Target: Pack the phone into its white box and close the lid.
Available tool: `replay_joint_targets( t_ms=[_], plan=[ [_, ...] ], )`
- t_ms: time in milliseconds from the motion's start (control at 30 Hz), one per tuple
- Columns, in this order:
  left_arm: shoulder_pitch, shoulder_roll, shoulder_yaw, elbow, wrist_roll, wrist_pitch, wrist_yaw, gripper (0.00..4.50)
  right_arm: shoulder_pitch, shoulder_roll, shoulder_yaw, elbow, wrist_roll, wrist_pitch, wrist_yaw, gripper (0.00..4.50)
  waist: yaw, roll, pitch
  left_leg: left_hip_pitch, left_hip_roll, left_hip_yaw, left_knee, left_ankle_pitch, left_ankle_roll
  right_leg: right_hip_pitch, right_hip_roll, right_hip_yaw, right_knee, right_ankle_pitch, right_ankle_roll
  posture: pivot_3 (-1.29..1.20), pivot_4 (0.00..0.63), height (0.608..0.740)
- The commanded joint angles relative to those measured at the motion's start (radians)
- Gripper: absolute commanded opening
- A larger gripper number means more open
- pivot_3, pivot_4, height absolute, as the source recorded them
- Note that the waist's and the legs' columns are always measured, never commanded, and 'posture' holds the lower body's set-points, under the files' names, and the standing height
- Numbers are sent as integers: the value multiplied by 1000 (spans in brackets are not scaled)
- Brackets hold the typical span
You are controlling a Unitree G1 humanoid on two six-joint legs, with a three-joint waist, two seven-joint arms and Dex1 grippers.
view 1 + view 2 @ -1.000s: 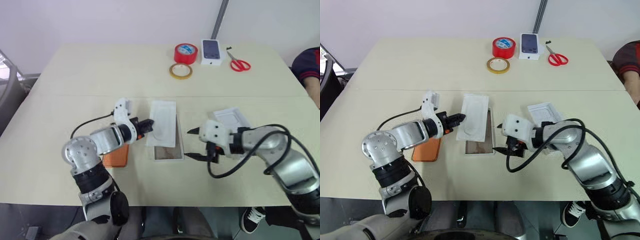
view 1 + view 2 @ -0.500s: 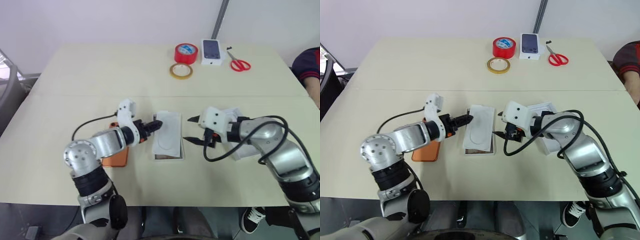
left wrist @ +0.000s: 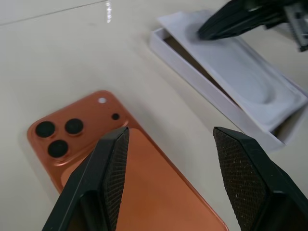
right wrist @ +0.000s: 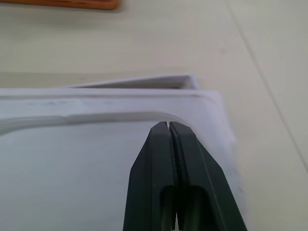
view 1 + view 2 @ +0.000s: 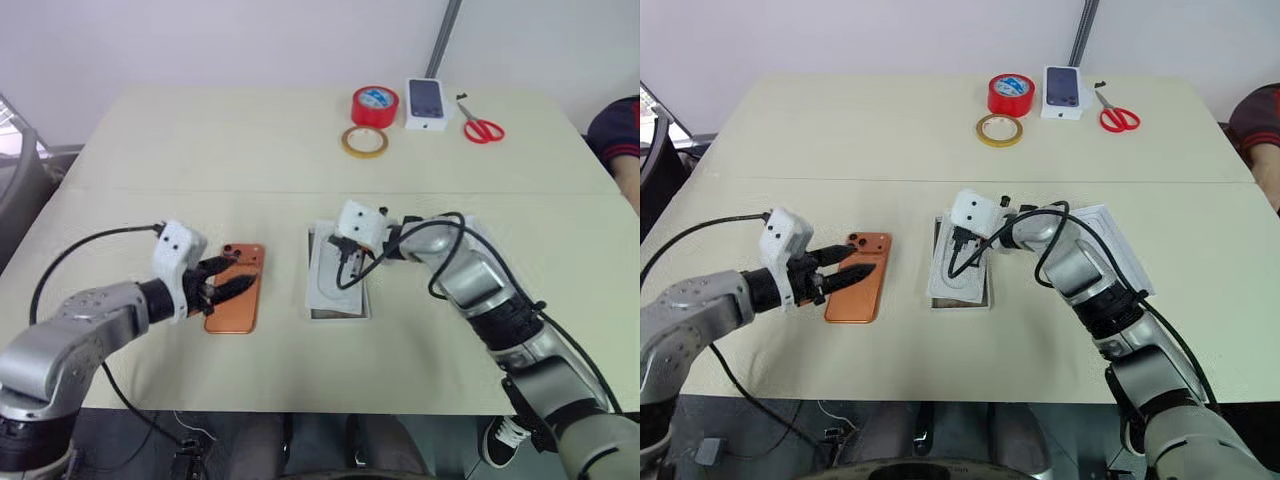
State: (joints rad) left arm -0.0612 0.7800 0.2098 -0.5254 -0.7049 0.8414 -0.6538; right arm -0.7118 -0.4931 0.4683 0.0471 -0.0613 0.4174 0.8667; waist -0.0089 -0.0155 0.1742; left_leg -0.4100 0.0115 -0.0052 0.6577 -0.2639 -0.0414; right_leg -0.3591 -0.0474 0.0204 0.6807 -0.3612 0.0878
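Note:
The insert (image 5: 333, 285) is crooked and leaves a gap along the box's rim (image 5: 312, 252) facing the phone. Next, my right gripper slides the insert toward that gap until it sits square.
The orange phone (image 5: 236, 302) lies back-up on the table, its three lenses (image 3: 58, 135) at the far corner. My left gripper (image 5: 243, 279) hovers just over its far half, open, holding nothing. The white box (image 5: 337, 311) sits to the phone's right, with a flat white insert (image 5: 335, 283) lying slightly askew on top of it. My right gripper (image 5: 344, 263) is shut, its joined fingertips (image 4: 168, 127) pressing down on the insert near one end. The lid (image 5: 1118, 252) lies inside-up to the right of the box, partly behind my right arm.
At the table's far edge (image 5: 150, 160) are a red tape roll (image 5: 373, 105), a tan tape ring (image 5: 361, 142), a small white box printed with a dark phone (image 5: 426, 103) and red scissors (image 5: 482, 128). A person's sleeve (image 5: 620, 135) shows at the right edge.
My left gripper let go of the insert, opened and drew back left over the phone. My right gripper shut and moved left onto the insert, which now lies on the box.

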Motion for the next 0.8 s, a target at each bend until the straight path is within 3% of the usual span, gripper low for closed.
replay_joint_targets(
  t_ms=[33,233,500,800],
  plan=[
    [39,20,25,-21,24,-81,-63,2914,28,-57,16,-91,38,-76,149,65,-4,0,0,0,0,0,0,-1,2,0,0,0,0,0,0,0,150,736],
    [82,30,36,-26,35,-122,-102,2914,98,-130,23,-209,77,-81,303,65,-10,1,0,0,1,0,-2,-4,7,0,0,0,0,0,0,0,150,736],
    [72,19,19,-14,53,-134,-105,2914,132,-162,23,-251,67,-89,369,65,-9,1,0,1,1,0,-3,-4,7,0,0,0,0,0,0,0,150,736],
    [65,9,18,12,67,-134,-97,2914,113,-105,-57,-262,96,-47,286,65,-9,1,0,1,1,0,-3,-4,7,0,0,0,0,0,0,0,150,736]
  ],
)
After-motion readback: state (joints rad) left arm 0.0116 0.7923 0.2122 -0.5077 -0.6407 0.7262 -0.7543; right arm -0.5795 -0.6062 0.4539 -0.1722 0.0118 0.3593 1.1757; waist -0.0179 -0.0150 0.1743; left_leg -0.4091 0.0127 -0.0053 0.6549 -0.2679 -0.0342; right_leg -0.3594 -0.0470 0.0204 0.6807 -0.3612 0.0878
